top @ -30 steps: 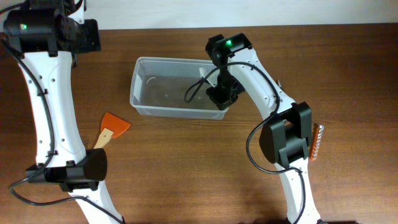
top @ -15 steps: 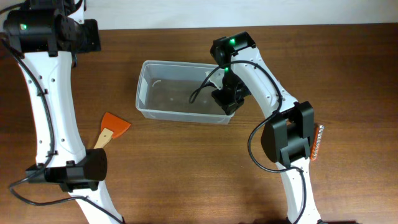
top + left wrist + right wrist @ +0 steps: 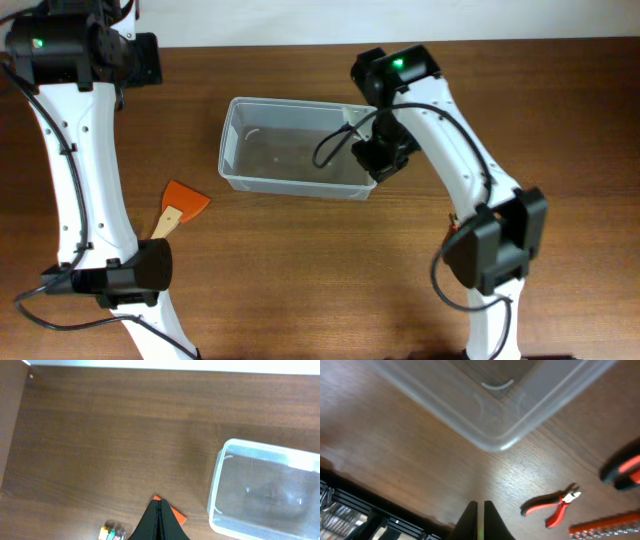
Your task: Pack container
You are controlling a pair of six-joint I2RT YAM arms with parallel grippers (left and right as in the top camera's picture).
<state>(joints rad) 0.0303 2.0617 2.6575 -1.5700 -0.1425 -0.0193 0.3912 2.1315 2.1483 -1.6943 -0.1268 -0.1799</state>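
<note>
The container sits crooked with its scraper-side end (image 3: pixel 229 140) farther back, so next my right gripper moves away while my left gripper pulls that end (image 3: pixel 236 108) straight before packing.
The container (image 3: pixel 293 148) is a clear plastic bin standing empty at mid-table, also seen as the container (image 3: pixel 216 485) in the left wrist view. My right gripper (image 3: pixel 480 503) hovers just off its front right corner, over bare wood, with the container (image 3: pixel 485 415) corner ahead of it. The right fingers are closed to a thin slit with nothing between them. My left gripper (image 3: pixel 160 501) is shut and empty, high above the table to the left of the bin.
An orange scraper (image 3: pixel 180 205) with a wooden handle lies left of the bin. A small clear box of coloured pieces (image 3: pixel 112 531) sits near it. Red pliers (image 3: pixel 555 505), a red bit strip (image 3: pixel 605 525) and a red-and-black handle (image 3: pixel 625 471) lie right of the bin.
The container slid a little to the right with my right gripper at its corner. That gripper has since come off the corner, and the right arm's elbow swung right.
</note>
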